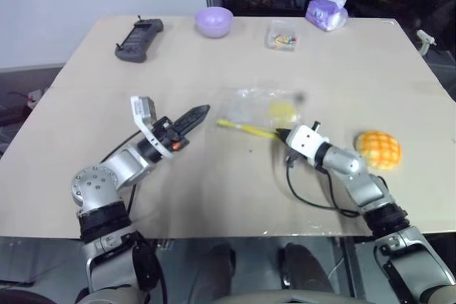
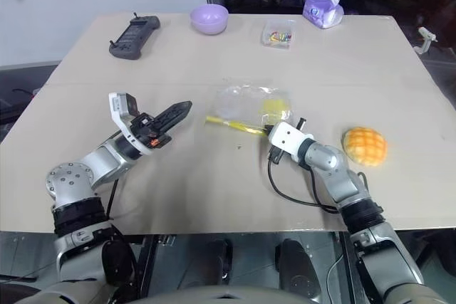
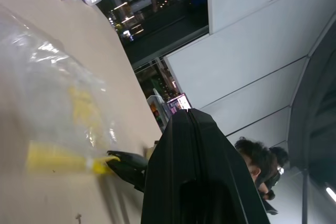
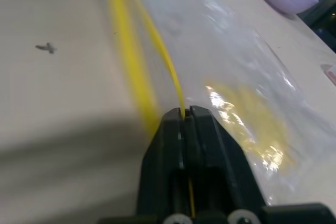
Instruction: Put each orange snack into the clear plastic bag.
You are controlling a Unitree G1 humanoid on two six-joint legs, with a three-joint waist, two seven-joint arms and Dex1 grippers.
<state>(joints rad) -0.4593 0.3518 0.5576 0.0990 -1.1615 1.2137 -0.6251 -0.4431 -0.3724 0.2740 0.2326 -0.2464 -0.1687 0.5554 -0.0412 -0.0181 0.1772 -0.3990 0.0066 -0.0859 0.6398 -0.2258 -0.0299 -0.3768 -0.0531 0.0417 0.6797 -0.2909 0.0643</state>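
My right gripper is holding the bag's yellow strip and is nearest the orange snack (image 1: pixel 379 149), so my left gripper should grab the strip's other end (image 1: pixel 223 123) to free my right gripper.
The clear plastic bag (image 1: pixel 258 108) lies flat in the middle of the table, its yellow strip (image 1: pixel 244 128) along the near edge. My right gripper (image 1: pixel 279 134) is shut on the right end of that strip; in the right wrist view the thin yellow edge (image 4: pixel 173 77) runs straight into the closed fingers (image 4: pixel 202 129). One orange snack (image 1: pixel 378 149), a rounded bun with a grid pattern, sits on the table to the right of my right arm, apart from the bag. My left gripper (image 1: pixel 201 112) is shut and empty, hovering just left of the bag.
Along the far edge stand a black controller (image 1: pixel 139 39), a lilac bowl (image 1: pixel 214 21), a small clear box of colourful bits (image 1: pixel 282 35) and a purple tissue pack (image 1: pixel 327 12). A person's head (image 3: pixel 260 161) shows past the table in the left wrist view.
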